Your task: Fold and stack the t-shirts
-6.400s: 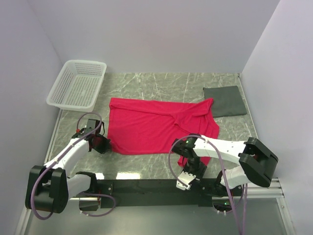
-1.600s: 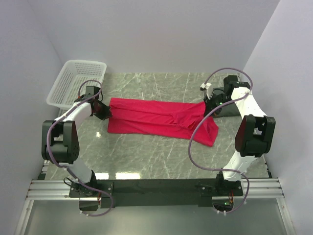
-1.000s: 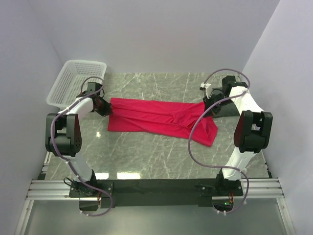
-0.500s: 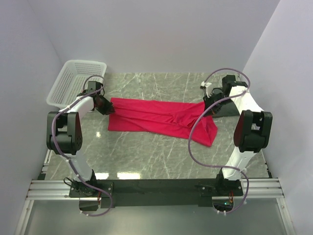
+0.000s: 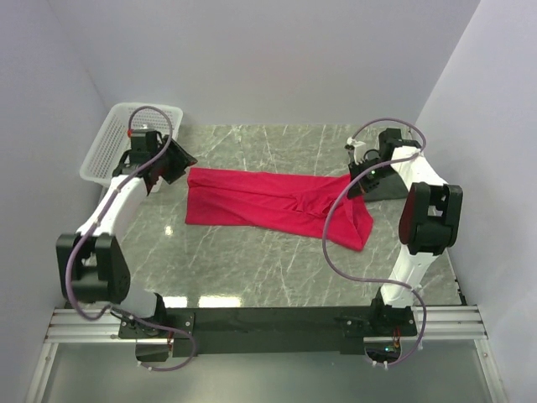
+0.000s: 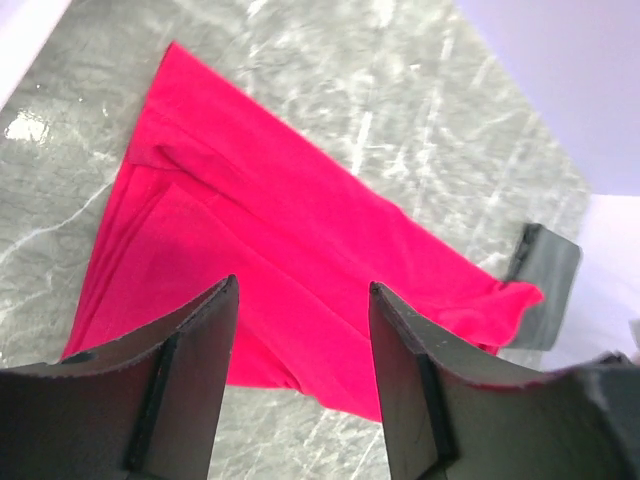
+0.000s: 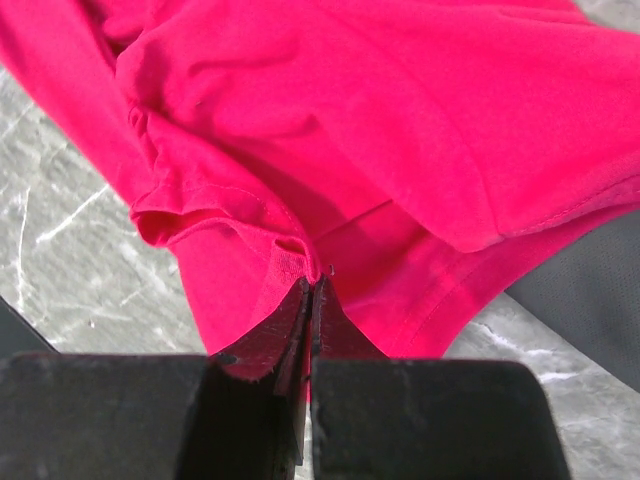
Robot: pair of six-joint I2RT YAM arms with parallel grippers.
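Note:
The crimson t-shirt's bunched end [image 5: 357, 235] sags out of line with the t-shirt's band, so the robot's right gripper should first pull the pinched fold toward the far side.
The crimson t-shirt [image 5: 268, 201] lies as a long folded band across the marble table, with one bunched end drooping toward the near right [image 5: 352, 227]. My left gripper [image 5: 178, 158] hangs above and just left of the shirt's left edge. In the left wrist view it [image 6: 302, 290] stands open with nothing between its fingers, and the t-shirt [image 6: 280, 250] lies flat below. My right gripper [image 5: 355, 178] is at the shirt's far right corner. Seen from the right wrist, it [image 7: 312, 288] is shut on a pinched fold of the t-shirt [image 7: 350, 130].
A white mesh basket [image 5: 102, 158] stands at the back left, right behind my left arm. A folded dark grey cloth [image 5: 390, 186] lies at the back right beside my right gripper and shows as a dark corner [image 7: 590, 290] in the right wrist view. Walls close in on three sides.
My left gripper has opened, let go of the shirt's left edge, and lifted back toward the basket. The right gripper has moved to the shirt's far right corner and closed on it.

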